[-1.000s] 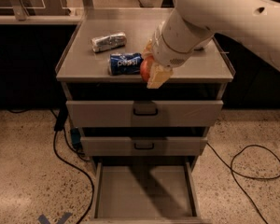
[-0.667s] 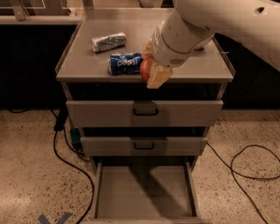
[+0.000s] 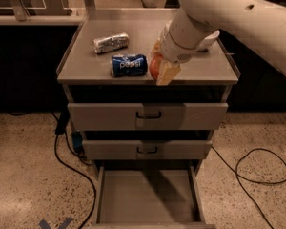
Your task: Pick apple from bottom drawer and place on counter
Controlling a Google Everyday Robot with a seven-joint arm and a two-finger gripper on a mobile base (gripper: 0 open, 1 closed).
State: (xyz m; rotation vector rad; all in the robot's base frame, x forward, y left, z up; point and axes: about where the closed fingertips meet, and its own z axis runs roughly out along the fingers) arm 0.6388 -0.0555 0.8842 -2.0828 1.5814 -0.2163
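The apple (image 3: 161, 67) is in my gripper at the counter's front edge, and there is open counter top (image 3: 188, 67) behind it. My gripper should keep moving inward and let go of the apple there.
The apple (image 3: 155, 67), red-orange, is held between the pale fingers (image 3: 167, 73) of my gripper (image 3: 159, 68) at the front edge of the counter (image 3: 200, 67), just right of the blue Pepsi can (image 3: 128, 65). The gripper is shut on the apple, low over the counter top; I cannot tell whether the apple touches the surface. The white arm comes in from the upper right. The bottom drawer (image 3: 148, 197) is pulled open below, its grey floor bare.
A crumpled silver can (image 3: 110, 42) lies at the counter's back left. A white bowl (image 3: 209, 41) is partly hidden behind the arm. Two upper drawers with dark handles (image 3: 148, 114) are closed. Black cables (image 3: 257, 168) lie on the speckled floor on both sides.
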